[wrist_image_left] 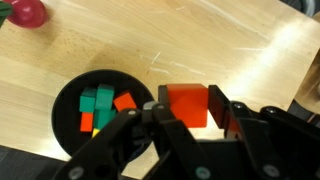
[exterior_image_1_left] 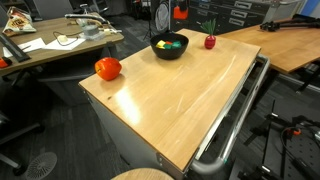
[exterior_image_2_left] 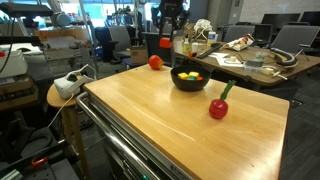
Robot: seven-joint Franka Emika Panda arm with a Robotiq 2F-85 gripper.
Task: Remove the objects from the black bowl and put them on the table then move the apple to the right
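The red block is hanging clear of the black bowl's rim, so the robot's gripper keeps going toward the open tabletop (exterior_image_1_left: 161, 86) and lets go once the block rests there.
My gripper (wrist_image_left: 187, 105) is shut on a red cube block (wrist_image_left: 185, 103), held above the table (wrist_image_left: 200, 40) just to the right of the black bowl (wrist_image_left: 62, 120). In the bowl lie green, orange and yellow blocks (wrist_image_left: 100, 103). In the second exterior view the gripper (exterior_image_1_left: 180, 12) (exterior_image_2_left: 166, 40) hangs high to the left of the bowl (exterior_image_1_left: 169, 46) (exterior_image_2_left: 190, 78) with the red block in it. The apple (exterior_image_1_left: 108, 68) (exterior_image_2_left: 155, 62) rests near a table edge. A small dark red fruit with a green top (exterior_image_1_left: 210, 41) (exterior_image_2_left: 219, 107) (wrist_image_left: 28, 12) lies on the table beside the bowl.
The wooden table (exterior_image_1_left: 190, 100) (exterior_image_2_left: 170, 120) has a silver rail (exterior_image_1_left: 235, 125) along one side. A cluttered desk (exterior_image_1_left: 55, 45) and a bare orange-brown desk (exterior_image_1_left: 285, 45) stand beside it. A stool with a white object (exterior_image_2_left: 68, 88) sits near one corner.
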